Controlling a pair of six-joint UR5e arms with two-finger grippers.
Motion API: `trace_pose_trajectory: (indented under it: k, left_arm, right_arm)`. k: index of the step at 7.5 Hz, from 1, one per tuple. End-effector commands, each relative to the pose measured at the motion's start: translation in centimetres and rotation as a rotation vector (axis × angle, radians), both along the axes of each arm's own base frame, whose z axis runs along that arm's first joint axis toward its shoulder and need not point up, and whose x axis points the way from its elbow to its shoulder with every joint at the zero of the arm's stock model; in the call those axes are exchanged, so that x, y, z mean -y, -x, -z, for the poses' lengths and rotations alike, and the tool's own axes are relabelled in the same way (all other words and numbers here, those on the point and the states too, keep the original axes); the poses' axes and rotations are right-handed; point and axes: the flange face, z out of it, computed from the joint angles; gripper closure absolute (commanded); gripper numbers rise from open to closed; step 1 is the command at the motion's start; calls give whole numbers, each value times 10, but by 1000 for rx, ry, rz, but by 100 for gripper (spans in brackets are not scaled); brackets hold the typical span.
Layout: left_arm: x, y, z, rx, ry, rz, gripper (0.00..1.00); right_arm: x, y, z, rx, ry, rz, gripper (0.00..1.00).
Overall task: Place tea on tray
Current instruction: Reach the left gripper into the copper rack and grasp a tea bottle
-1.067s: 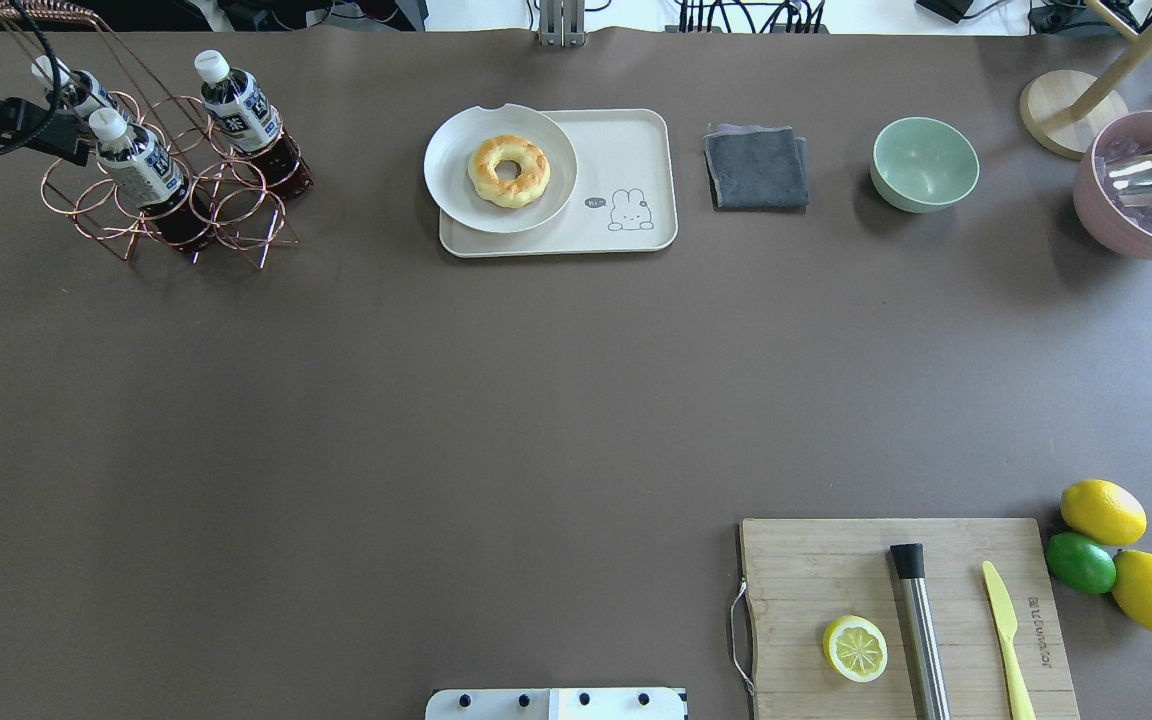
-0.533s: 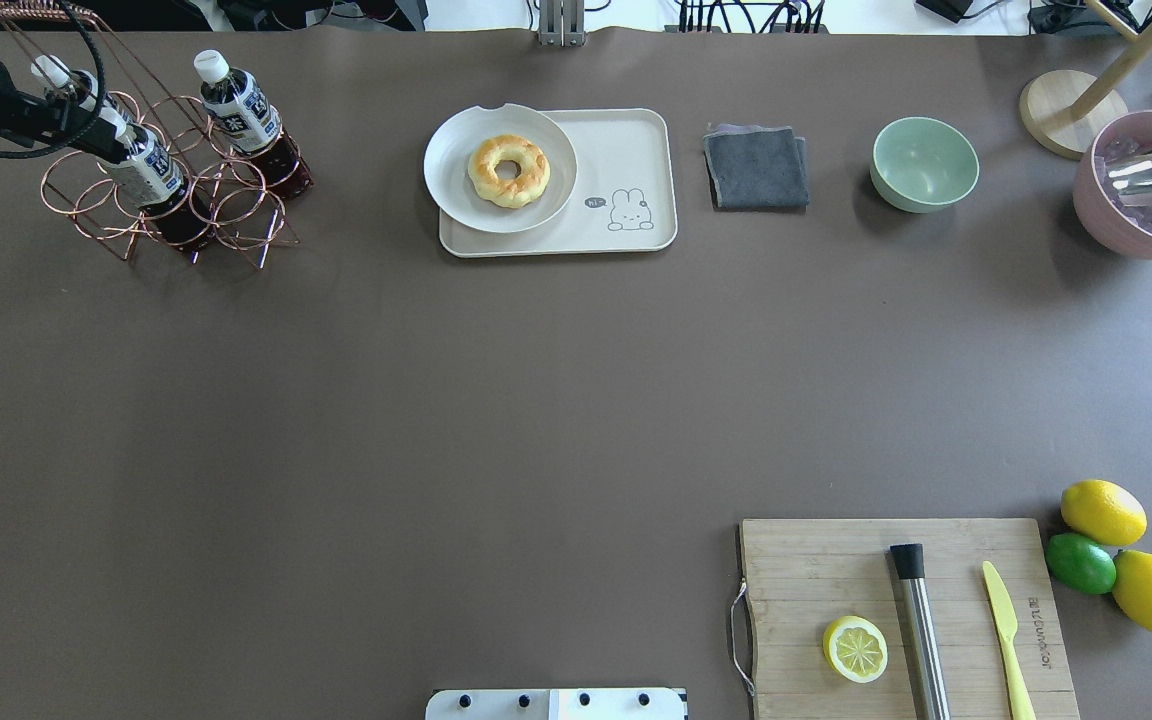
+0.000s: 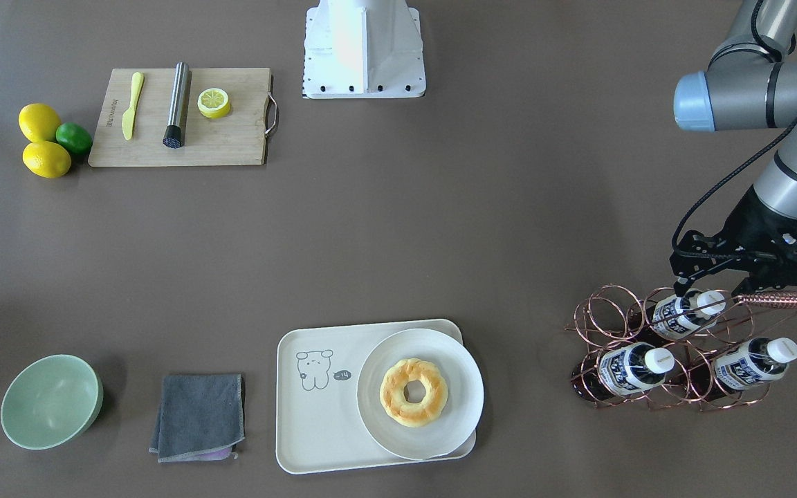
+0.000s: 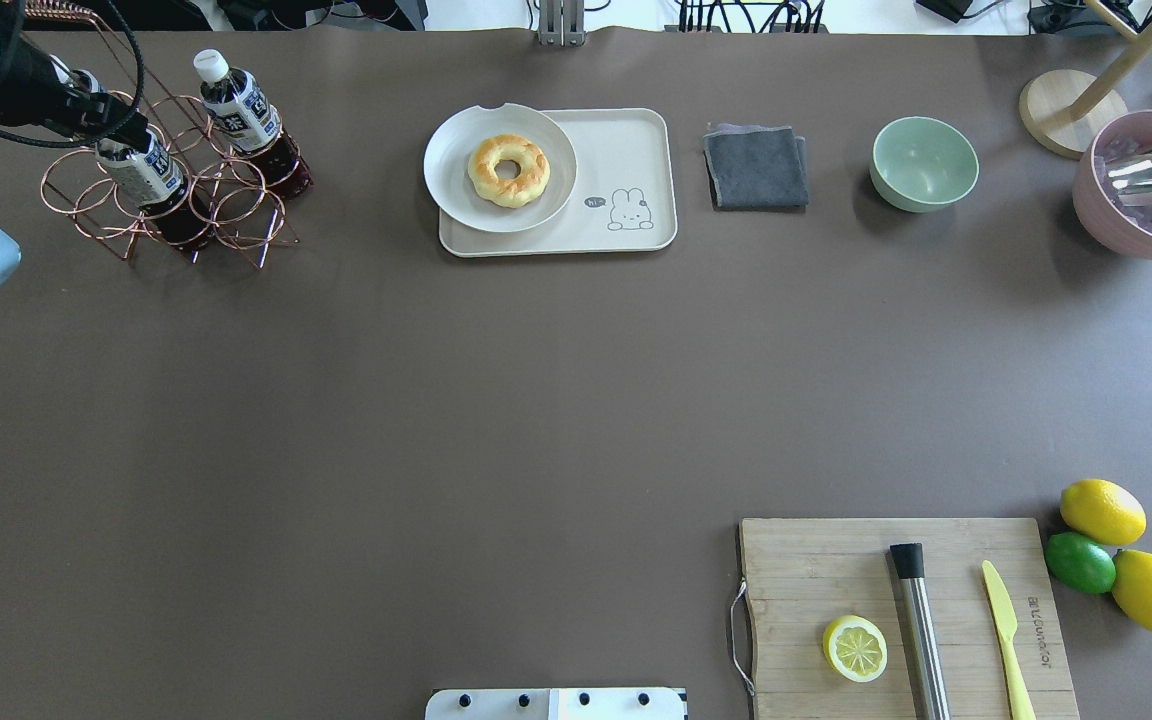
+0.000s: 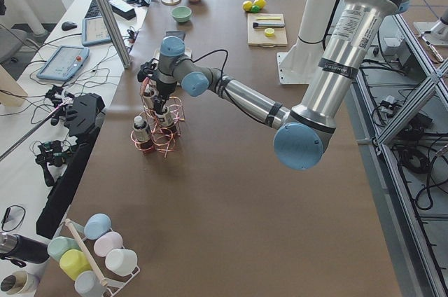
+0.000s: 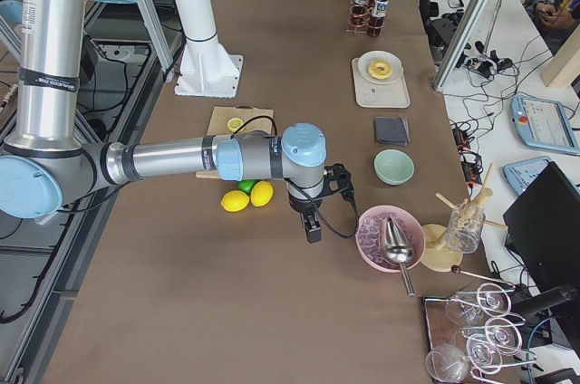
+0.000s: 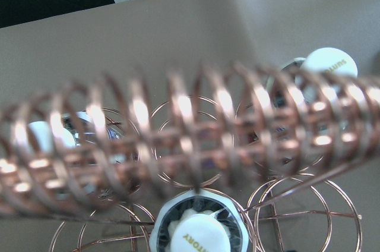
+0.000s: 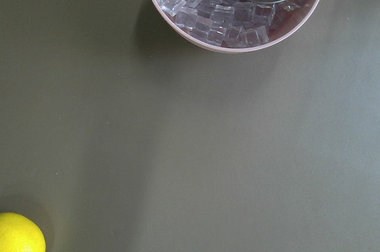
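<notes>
The copper rack's rings [image 3: 609,312] are open at the top. The tea bottle [image 3: 676,317] will slide out and the rack will stay behind when I lift the bottle.
Three tea bottles with white caps stand upright in a copper wire rack [image 4: 236,215] at the far left. My left gripper [image 3: 710,287] is open, its fingers on either side of the cap of the bottle nearest the robot [image 3: 682,312]. In the overhead view the left gripper [image 4: 116,130] hides that bottle's [image 4: 148,175] cap. Its cap [image 7: 199,237] shows low in the left wrist view, behind the rack's blurred coil handle [image 7: 178,145]. The cream tray [image 4: 636,150] lies to the right. My right gripper [image 6: 313,230] hangs over the table near the ice bowl; I cannot tell whether it is open or shut.
A white plate [image 4: 451,190] with a donut [image 4: 508,170] covers the tray's left half. A grey cloth [image 4: 756,168], green bowl [image 4: 924,163] and pink ice bowl [image 4: 1141,225] stand along the far side. A cutting board [image 4: 796,570], lemons [image 4: 1101,510] and a lime sit near right.
My left arm has swung in from the left edge over the rack. Its gripper has moved right, from beside the bottles to over the nearest bottle's cap.
</notes>
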Motion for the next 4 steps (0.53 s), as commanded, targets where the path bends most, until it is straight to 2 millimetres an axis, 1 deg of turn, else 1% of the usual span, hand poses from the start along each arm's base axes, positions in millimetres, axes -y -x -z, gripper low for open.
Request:
trace_pose_trajectory:
  k: [1,2,3,4]
  left_arm:
    - [9,-2,-2,2,11,6,26]
    - [12,-3,4,-4,10,12,35]
    - [14,-3,4,-4,12,15,45]
    - [13,-3,5,-6,14,16,69]
  right_arm:
    - [-5,0,-1,1,4,0,0]
    - [-5,0,-1,1,4,0,0]
    - [-6,0,-2,1,8,-3,0]
    - [-5,0,-1,1,5,-3,0]
